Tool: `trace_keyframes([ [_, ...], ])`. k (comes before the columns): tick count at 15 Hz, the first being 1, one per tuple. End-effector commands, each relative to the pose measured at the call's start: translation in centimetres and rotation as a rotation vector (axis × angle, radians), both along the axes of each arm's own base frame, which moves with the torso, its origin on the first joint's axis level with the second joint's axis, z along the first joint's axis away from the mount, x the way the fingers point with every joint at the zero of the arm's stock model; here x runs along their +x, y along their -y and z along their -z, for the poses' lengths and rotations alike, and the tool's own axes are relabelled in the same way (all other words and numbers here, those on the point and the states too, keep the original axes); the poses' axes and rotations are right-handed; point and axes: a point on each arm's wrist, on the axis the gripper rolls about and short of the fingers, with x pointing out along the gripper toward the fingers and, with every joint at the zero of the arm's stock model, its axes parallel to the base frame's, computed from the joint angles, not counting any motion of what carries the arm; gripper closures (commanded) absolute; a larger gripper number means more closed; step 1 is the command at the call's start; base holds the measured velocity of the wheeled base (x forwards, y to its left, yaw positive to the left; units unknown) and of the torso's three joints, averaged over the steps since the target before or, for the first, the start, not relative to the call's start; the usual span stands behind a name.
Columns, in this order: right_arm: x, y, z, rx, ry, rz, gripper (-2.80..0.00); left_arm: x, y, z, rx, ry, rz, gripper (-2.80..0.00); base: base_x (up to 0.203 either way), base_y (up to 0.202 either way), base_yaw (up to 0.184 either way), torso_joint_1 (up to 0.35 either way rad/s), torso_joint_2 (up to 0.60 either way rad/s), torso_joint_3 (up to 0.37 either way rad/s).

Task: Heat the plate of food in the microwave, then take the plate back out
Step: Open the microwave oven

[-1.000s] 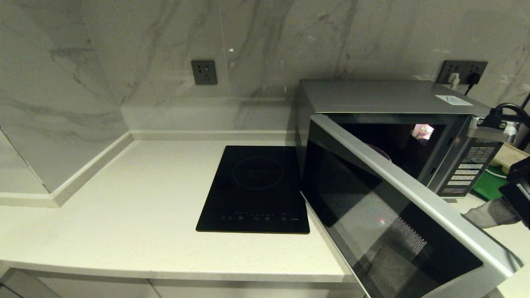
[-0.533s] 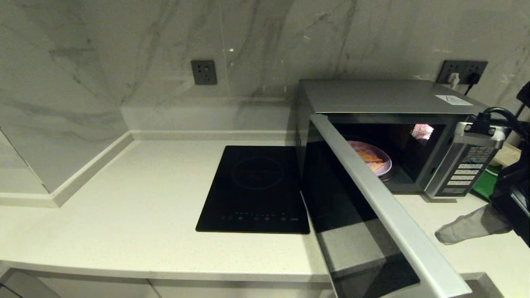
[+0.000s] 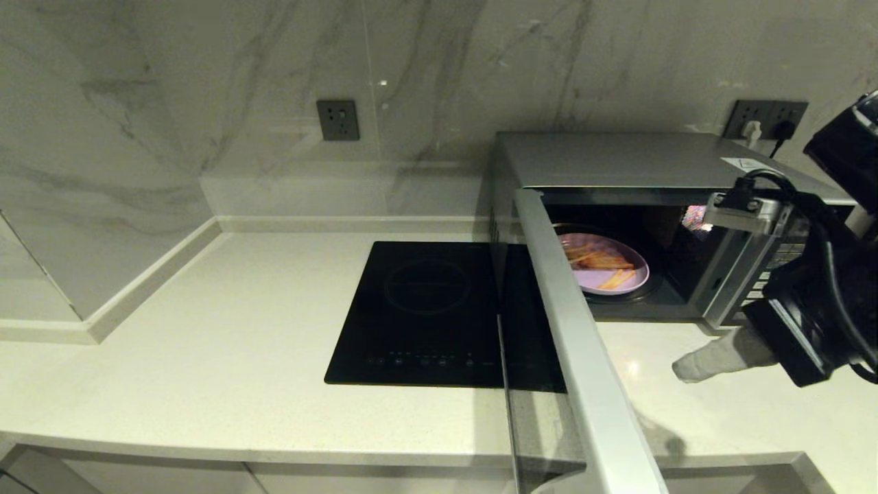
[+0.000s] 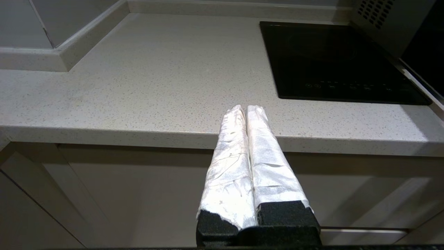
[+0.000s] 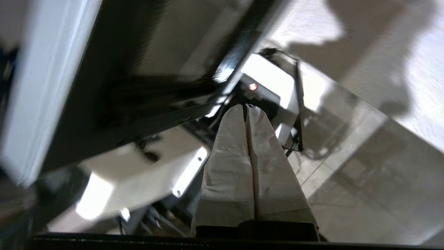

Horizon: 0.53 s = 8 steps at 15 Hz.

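Observation:
I keep moving my right gripper toward the plate's near rim point(image 3: 639, 284) and open its fingers there, as the dark glass door point(image 3: 573, 354) is clear of the lilac plate.
The silver microwave point(image 3: 638, 161) stands at the right of the counter with its dark glass door point(image 3: 576, 357) swung wide open toward me. Inside, the lilac plate of fries point(image 3: 607, 271) lies on the turntable. My right gripper point(image 3: 682, 368) hovers over the counter in front of the oven, right of the door, shut and holding nothing. In the right wrist view its wrapped fingers point(image 5: 229, 146) are pressed together, with the door's dark panel point(image 5: 166, 52) beside them. My left gripper point(image 4: 247, 108) is parked just in front of the counter's front edge, above counter height, shut and empty.
A flat black induction hob point(image 3: 422, 312) lies left of the microwave. A green tray point(image 3: 809, 312) is hidden behind my right arm. Wall sockets point(image 3: 338, 120) sit on the marble backsplash. The counter's front edge point(image 4: 138, 133) runs just ahead of my left gripper.
The microwave door has swung from partly open to wide open, and the plate has come into sight. My right gripper has moved left and toward the oven's front.

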Motion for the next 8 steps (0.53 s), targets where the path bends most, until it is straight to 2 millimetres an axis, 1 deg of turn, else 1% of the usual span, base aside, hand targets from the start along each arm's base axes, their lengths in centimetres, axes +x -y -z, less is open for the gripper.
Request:
trace_keyframes([
  [1,1.2,-0.1,1.0,-0.036,-0.028,0.286,0.00,0.0,0.0,0.0,-0.001,0.001,-0.001,0.00,0.000,0.000,0.000,0.000,0.00,0.000],
  [4,4.3,-0.9,3.0,-0.008,-0.017,0.759,0.00,0.0,0.0,0.0,-0.001,0.001,-0.001,0.00,0.000,0.000,0.000,0.000,0.00,0.000],
  [6,6.6,-1.2,4.6,0.013,-0.040,0.944,0.00,0.0,0.0,0.0,0.000,0.001,-0.001,0.00,0.000,0.000,0.000,0.000,0.00,0.000],
  [8,9.4,-0.3,5.2,0.106,-0.029,1.095,0.00,0.0,0.0,0.0,-0.001,0.001,-0.001,0.00,0.000,0.000,0.000,0.000,0.00,0.000],
])
